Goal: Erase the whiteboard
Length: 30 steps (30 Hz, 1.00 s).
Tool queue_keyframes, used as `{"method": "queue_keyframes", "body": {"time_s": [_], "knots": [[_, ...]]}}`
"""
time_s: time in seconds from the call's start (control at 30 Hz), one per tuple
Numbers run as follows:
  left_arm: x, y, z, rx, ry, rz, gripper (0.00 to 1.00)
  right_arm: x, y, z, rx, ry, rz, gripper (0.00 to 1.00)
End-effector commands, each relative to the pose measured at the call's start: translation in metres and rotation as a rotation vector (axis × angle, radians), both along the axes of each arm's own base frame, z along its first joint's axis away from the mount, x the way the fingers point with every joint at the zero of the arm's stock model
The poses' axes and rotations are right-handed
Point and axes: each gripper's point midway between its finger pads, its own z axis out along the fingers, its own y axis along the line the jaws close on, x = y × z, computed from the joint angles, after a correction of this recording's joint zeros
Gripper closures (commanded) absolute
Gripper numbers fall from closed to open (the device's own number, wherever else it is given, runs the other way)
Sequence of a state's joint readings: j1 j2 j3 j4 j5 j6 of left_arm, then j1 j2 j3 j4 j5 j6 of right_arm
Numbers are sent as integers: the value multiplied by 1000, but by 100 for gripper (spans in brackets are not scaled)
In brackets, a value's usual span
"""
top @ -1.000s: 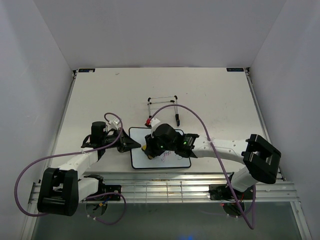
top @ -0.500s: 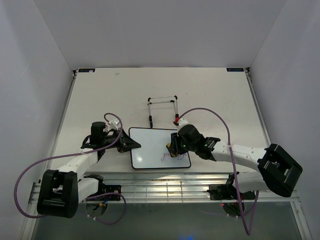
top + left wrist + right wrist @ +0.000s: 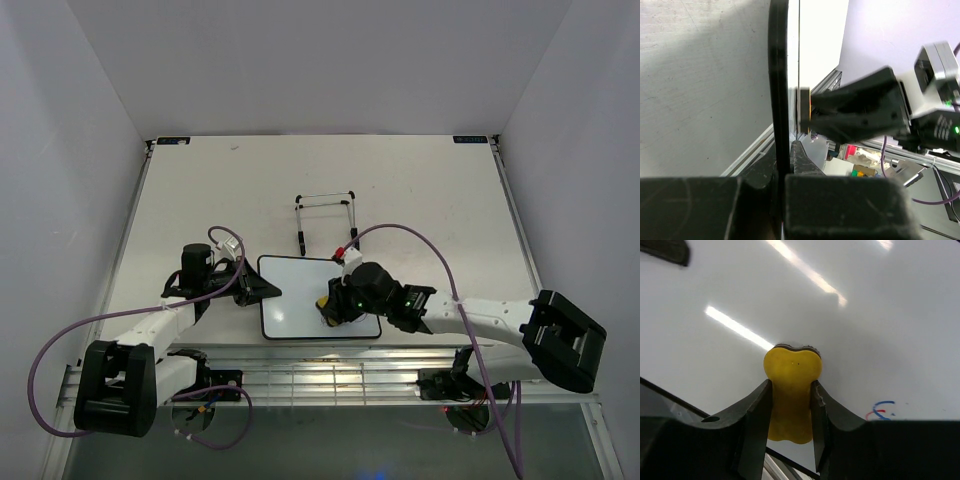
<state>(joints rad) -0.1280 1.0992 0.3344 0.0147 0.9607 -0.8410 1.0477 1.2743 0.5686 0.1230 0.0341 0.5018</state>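
Observation:
The blue and red mark (image 3: 882,410) is next to the eraser, but my right gripper should next wipe toward my left gripper, and only then go back to the board's opposite end (image 3: 374,326).
The whiteboard (image 3: 292,296) is tilted near the table's front edge, its left side held up off the table, black-framed, its visible face white. My left gripper (image 3: 262,290) is shut on the board's left frame edge; in the left wrist view the black frame (image 3: 778,75) runs between the jaws of the left gripper (image 3: 780,160). My right gripper (image 3: 328,308) is shut on the yellow peanut-shaped eraser (image 3: 324,302), whose felt face is pressed on the board's lower middle. The right wrist view shows the eraser (image 3: 791,380) pinched at its waist in the right gripper (image 3: 791,386). A small blue and red mark (image 3: 882,410) sits to its right.
The silver easel stand (image 3: 325,214) with black feet and joints lies just behind the board. Metal rails (image 3: 320,375) run along the table's front edge between the arm bases. White walls enclose the table on three sides.
The right gripper swept the eraser from the board's left-centre to its right side, then back towards the lower middle. The left gripper and the board stayed put.

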Motion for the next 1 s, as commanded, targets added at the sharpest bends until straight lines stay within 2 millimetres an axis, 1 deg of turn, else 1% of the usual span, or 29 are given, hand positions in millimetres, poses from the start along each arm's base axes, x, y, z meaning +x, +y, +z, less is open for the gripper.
{"method": "queue_keyframes", "body": {"time_s": [0.0, 0.03, 0.07, 0.13, 0.23, 0.33, 0.4, 0.5, 0.6, 0.63, 0.67, 0.7, 0.73, 0.77, 0.8, 0.87, 0.93, 0.97], "knots": [[6, -2, 13, -4, -110, -15, 100, -31, 33, 13, 73, 27, 104, 71], [7, -1, 13, -3, -110, -12, 100, -39, 40, 13, 75, 29, 126, 71], [7, -1, 12, -2, -109, -11, 100, -37, 44, 15, 79, 6, 110, 71], [7, -1, 12, -1, -107, -11, 100, -44, 52, 14, 77, 0, 129, 72], [7, -1, 11, -2, -104, -12, 100, -41, 54, 13, 70, -11, 102, 72], [6, -2, 13, -6, -108, -19, 100, -38, 48, 9, 62, -17, 73, 72], [6, -2, 13, -7, -106, -22, 100, -30, 40, 5, 32, -38, 19, 72], [6, -2, 13, -9, -103, -24, 100, -16, 19, -5, -34, -67, -61, 72], [6, -3, 13, -10, -103, -25, 100, -3, -9, -21, -98, -53, -133, 71], [6, -2, 14, -11, -107, -23, 100, 6, -19, -24, -101, -45, -169, 71], [6, -2, 14, -11, -106, -25, 100, 5, -31, -35, -123, -26, -178, 71], [6, -2, 14, -12, -104, -24, 100, 12, -40, -39, -130, -22, -211, 71], [6, -3, 14, -12, -106, -28, 100, 14, -47, -41, -132, -19, -225, 71], [6, -2, 14, -12, -107, -27, 100, 12, -57, -50, -153, -8, -238, 71], [6, -3, 14, -11, -107, -27, 100, 17, -64, -50, -150, -7, -266, 71], [6, -2, 14, -7, -104, -23, 100, 17, -79, -60, -173, 5, -303, 71], [7, -2, 14, -6, -106, -19, 100, 17, -80, -57, -154, 7, -312, 72], [6, -2, 13, -5, -99, -17, 100, 13, -77, -56, -137, 19, -295, 72]]}}
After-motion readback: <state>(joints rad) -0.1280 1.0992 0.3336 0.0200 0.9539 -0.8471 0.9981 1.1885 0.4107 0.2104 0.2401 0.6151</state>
